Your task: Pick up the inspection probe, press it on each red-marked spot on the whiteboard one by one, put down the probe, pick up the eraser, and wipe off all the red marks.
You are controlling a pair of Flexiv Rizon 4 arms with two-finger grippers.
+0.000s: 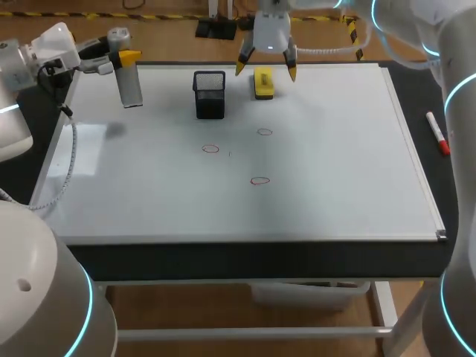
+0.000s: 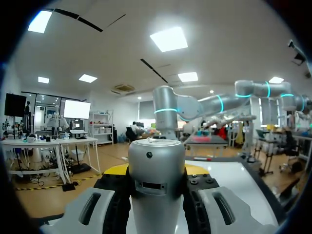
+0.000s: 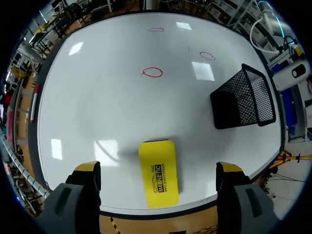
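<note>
The robot should expect a dark wiping pad hidden underneath when it lifts the eraser, because a thin dark edge [image 1: 264, 97] shows below the yellow eraser's labelled top [image 1: 263, 80].
The silver cylindrical inspection probe [image 1: 129, 78] hangs upright over the whiteboard's [image 1: 335, 163] far left corner, with my left gripper [image 1: 123, 58] shut on its upper part. In the left wrist view the probe [image 2: 156, 190] fills the gap between the left gripper's [image 2: 156, 170] yellow tips. The yellow eraser [image 1: 262, 83] lies flat near the board's far edge. My right gripper [image 1: 266, 69] hovers open just above it; in the right wrist view the eraser [image 3: 159, 185] lies between the wide-spread fingers of the right gripper [image 3: 158, 168]. Three red rings [image 1: 210, 149] [image 1: 265, 132] [image 1: 259, 181] mark the board's middle.
A black mesh holder [image 1: 210, 94] stands on the board between the probe and the eraser, also seen beside the right gripper [image 3: 243, 105]. A red-capped marker [image 1: 438, 134] lies on the dark table right of the board's frame.
</note>
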